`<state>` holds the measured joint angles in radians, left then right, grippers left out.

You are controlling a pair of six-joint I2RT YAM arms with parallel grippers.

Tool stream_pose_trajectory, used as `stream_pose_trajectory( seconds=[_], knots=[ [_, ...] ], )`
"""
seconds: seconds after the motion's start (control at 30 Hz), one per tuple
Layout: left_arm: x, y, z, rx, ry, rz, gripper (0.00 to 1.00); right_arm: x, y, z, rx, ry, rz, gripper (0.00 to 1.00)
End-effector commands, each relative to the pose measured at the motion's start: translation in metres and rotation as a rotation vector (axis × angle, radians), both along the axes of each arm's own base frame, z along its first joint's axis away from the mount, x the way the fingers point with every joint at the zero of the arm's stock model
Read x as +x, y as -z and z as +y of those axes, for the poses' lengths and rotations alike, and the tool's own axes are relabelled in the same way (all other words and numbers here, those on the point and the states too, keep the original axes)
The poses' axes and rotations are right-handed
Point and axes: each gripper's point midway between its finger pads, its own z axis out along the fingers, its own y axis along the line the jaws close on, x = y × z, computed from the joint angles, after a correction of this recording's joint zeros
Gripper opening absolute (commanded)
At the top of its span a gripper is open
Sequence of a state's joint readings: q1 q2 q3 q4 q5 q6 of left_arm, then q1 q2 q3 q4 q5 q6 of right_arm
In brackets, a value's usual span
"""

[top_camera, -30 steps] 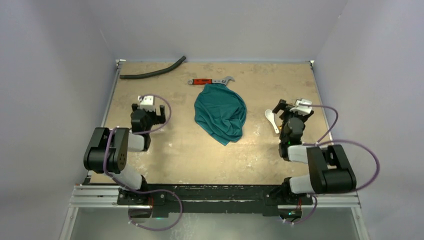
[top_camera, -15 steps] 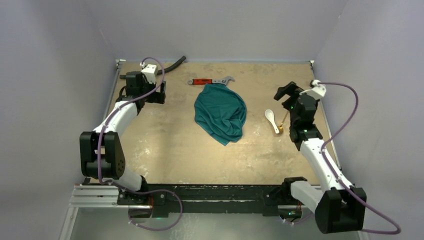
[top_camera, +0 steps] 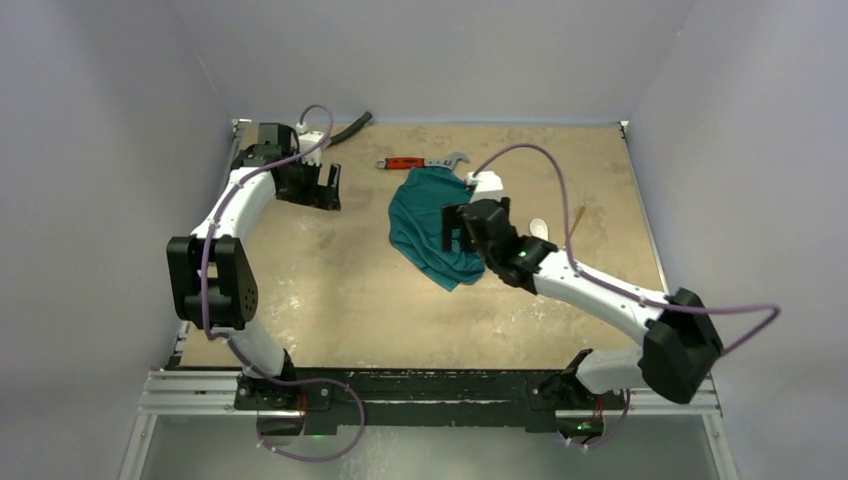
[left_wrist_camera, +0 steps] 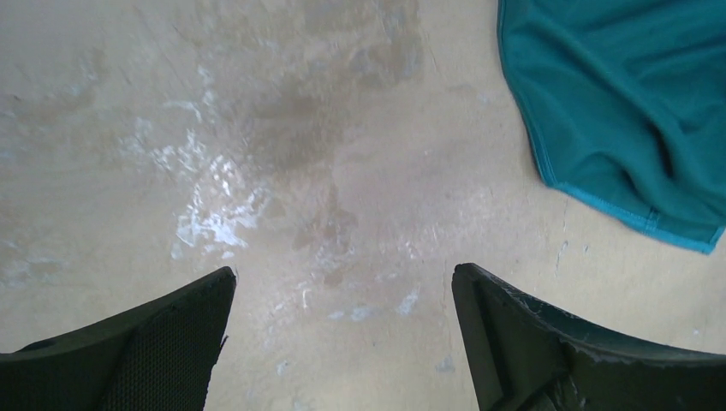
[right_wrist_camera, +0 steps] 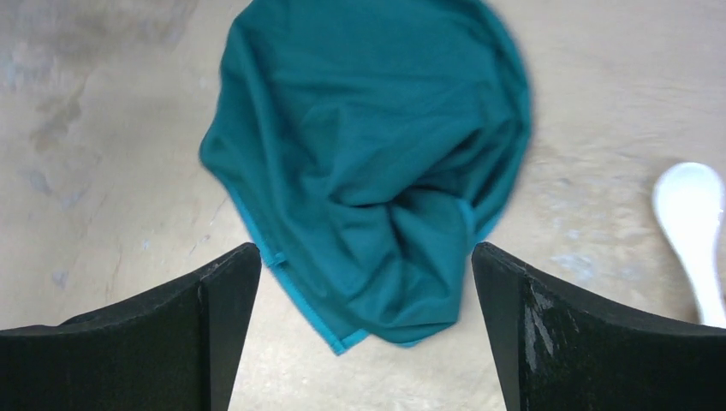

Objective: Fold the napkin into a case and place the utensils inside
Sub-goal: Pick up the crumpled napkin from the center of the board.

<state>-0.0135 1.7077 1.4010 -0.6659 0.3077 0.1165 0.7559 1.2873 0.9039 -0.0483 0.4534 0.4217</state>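
Observation:
Loose folds are bunched up in the middle of the napkin. The napkin will rise into a fold like a tent when I lift, and its far end will stay where it is.
The teal-green napkin lies crumpled in a teardrop heap at the table's middle back, not shaped as a case. My right gripper hovers open over its right part; in the right wrist view the napkin lies between and beyond the fingers. The white spoon lies right of the napkin, partly behind the right arm, and shows in the right wrist view. The tan wooden utensil lies further right. My left gripper is open and empty over bare table, left of the napkin.
A red-handled wrench lies just behind the napkin. A black hose lies at the back left corner, partly behind the left arm. Grey walls close the table on three sides.
My right arm has swung left from the right edge, past the spoon, to above the napkin. My left arm has shifted slightly back and up near the back left corner.

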Motion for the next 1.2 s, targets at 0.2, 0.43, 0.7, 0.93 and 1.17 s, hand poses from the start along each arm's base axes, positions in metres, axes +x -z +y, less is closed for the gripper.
stream_pose_trajectory(
  seconds=[0.2,0.43,0.7,0.93,1.17],
  knots=[
    [-0.03,-0.001,-0.01,0.016,0.111,0.088,0.96,-0.002,0.053,0.086,-0.076,-0.233,0.116,0.86],
    [-0.043,-0.005,-0.039,0.172,0.237,0.013,0.99,0.01,0.095,0.092,-0.12,-0.222,0.167,0.65],
    [-0.039,-0.029,-0.071,0.169,0.27,-0.099,0.99,0.065,0.062,0.065,-0.062,-0.124,0.127,0.0],
    [-0.042,-0.052,-0.103,0.172,0.382,-0.233,0.99,0.09,0.012,0.043,-0.059,-0.075,0.028,0.0],
    [-0.079,-0.025,-0.146,0.291,0.585,-0.256,0.99,0.125,0.007,0.012,-0.048,-0.003,0.034,0.0]
  ],
)
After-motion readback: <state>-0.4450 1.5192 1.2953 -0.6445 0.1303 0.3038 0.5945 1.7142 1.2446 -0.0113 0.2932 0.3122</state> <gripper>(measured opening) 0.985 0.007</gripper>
